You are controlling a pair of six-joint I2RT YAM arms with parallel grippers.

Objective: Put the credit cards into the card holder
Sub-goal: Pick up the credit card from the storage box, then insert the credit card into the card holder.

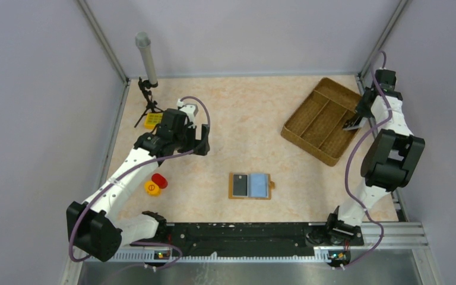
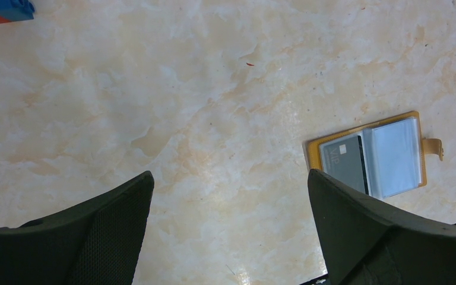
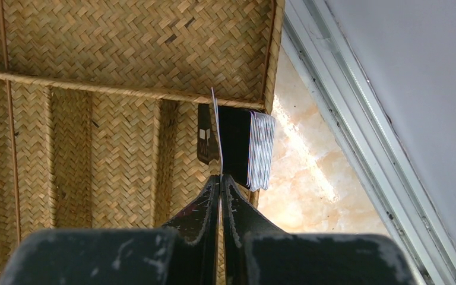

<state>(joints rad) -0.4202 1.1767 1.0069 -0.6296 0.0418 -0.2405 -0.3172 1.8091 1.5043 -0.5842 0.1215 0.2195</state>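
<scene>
The stack of cards sticks out over the tray's edge, so the robot's right gripper should move its card inward over the compartment and then hand it to the left gripper.
The card holder, a tan wallet, lies open and flat at the table's middle. In the left wrist view it shows a dark grey card on its left half and a light blue card on its right. My left gripper hangs open and empty above bare table, left of the holder. My right gripper is over the woven tray's right edge, shut on one thin card seen edge-on. A stack of cards stands beside it in the tray.
The brown woven compartment tray sits at the back right against the metal frame rail. A small tripod with a grey tube stands at the back left over a yellow block. Red and yellow round pieces lie at the left.
</scene>
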